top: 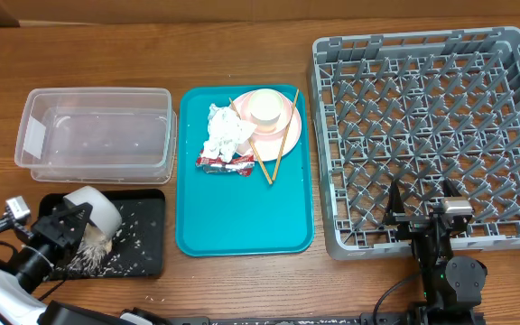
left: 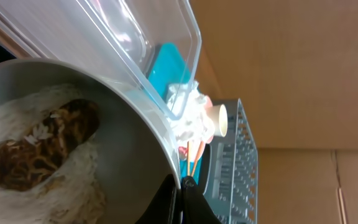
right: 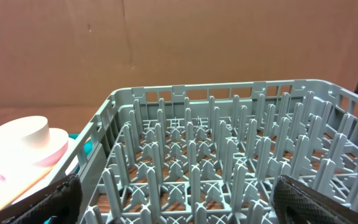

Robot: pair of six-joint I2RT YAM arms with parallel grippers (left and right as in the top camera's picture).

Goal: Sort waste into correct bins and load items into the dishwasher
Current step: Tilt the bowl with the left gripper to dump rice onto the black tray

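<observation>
Rice and brown food point(left: 42, 146) are in the white-pink bowl, so the robot's left gripper should keep the bowl tilted over the black tray point(top: 139, 231) until the bowl is empty.
My left gripper point(top: 72, 219) is shut on the rim of the white-pink bowl point(top: 96, 209), which is tipped on its side over the black tray point(top: 144, 209). Rice-like crumbs point(top: 126, 242) lie scattered in that tray. In the left wrist view the bowl point(left: 123, 143) still holds rice and brown food point(left: 39, 149), with its rim pinched between my fingers point(left: 188, 196). On the teal tray point(top: 242, 221) lie the pink plate point(top: 283, 137), cream cup point(top: 266, 106), chopsticks point(top: 285, 135), napkin point(top: 226, 134) and red wrapper point(top: 217, 163). My right gripper point(top: 430, 217) stands open over the grey rack's point(top: 513, 108) front edge.
The clear tub point(top: 97, 134) sits behind the black tray and appears close above the bowl in the left wrist view point(left: 135, 43). The right wrist view shows the rack's upright pegs point(right: 229, 155) between my spread fingers point(right: 64, 198), and the cup point(right: 27, 137) at left.
</observation>
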